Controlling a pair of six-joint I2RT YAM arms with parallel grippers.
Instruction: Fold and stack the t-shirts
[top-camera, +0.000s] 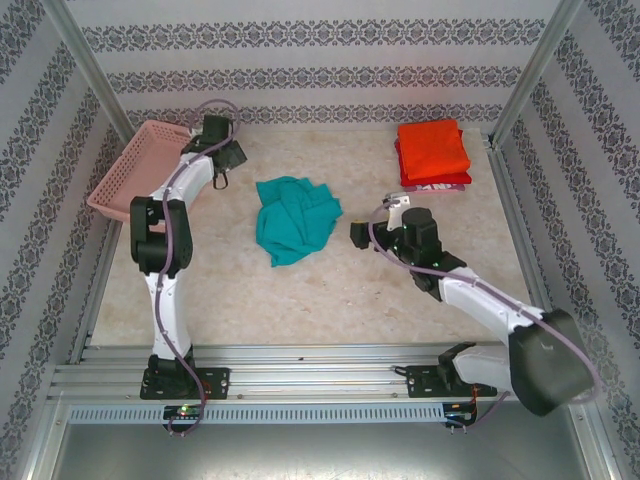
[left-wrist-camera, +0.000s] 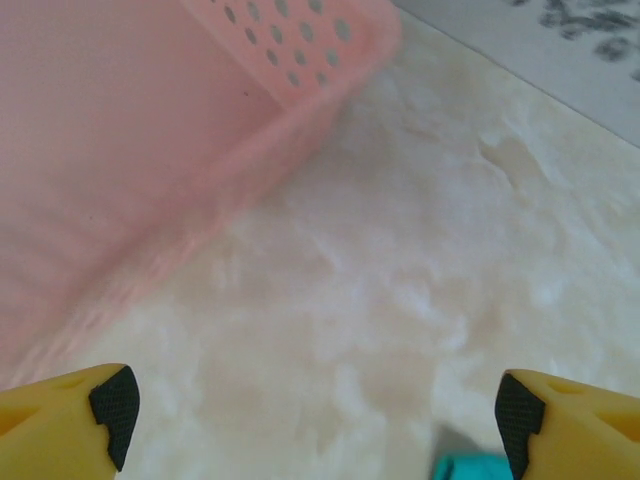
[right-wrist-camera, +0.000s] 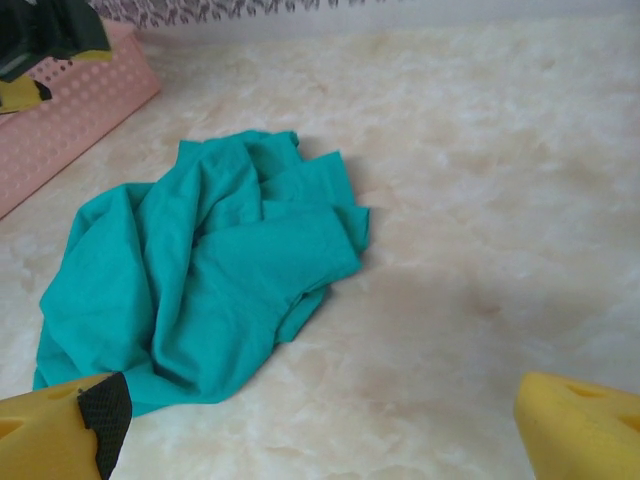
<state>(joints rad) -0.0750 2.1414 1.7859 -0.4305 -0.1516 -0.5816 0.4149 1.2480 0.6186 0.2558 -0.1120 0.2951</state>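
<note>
The teal t-shirt (top-camera: 292, 228) is bunched into a small heap by overlapping folds (top-camera: 318, 202), so it will open out into a far wider sheet when the robot lifts and spreads it.
A crumpled teal t-shirt (top-camera: 295, 225) lies in the middle of the table, unfolded, and shows large in the right wrist view (right-wrist-camera: 210, 270). At the back right sits a stack of folded t-shirts (top-camera: 432, 150), orange-red on top with red and a white-pink edge under it. My left gripper (top-camera: 221, 178) hangs open beside the pink basket, left of the teal shirt; its wrist view (left-wrist-camera: 318, 420) has bare table between the fingers and a teal corner (left-wrist-camera: 468, 468) at the bottom. My right gripper (top-camera: 358, 232) stands open just right of the shirt, with nothing between its fingers (right-wrist-camera: 330, 420).
A pink plastic lattice basket (top-camera: 130, 172) sits tilted at the back left against the wall, close to the left gripper (left-wrist-camera: 150, 150). Metal posts and patterned walls enclose the table. Bare tabletop (top-camera: 330, 300) lies in front of the teal shirt.
</note>
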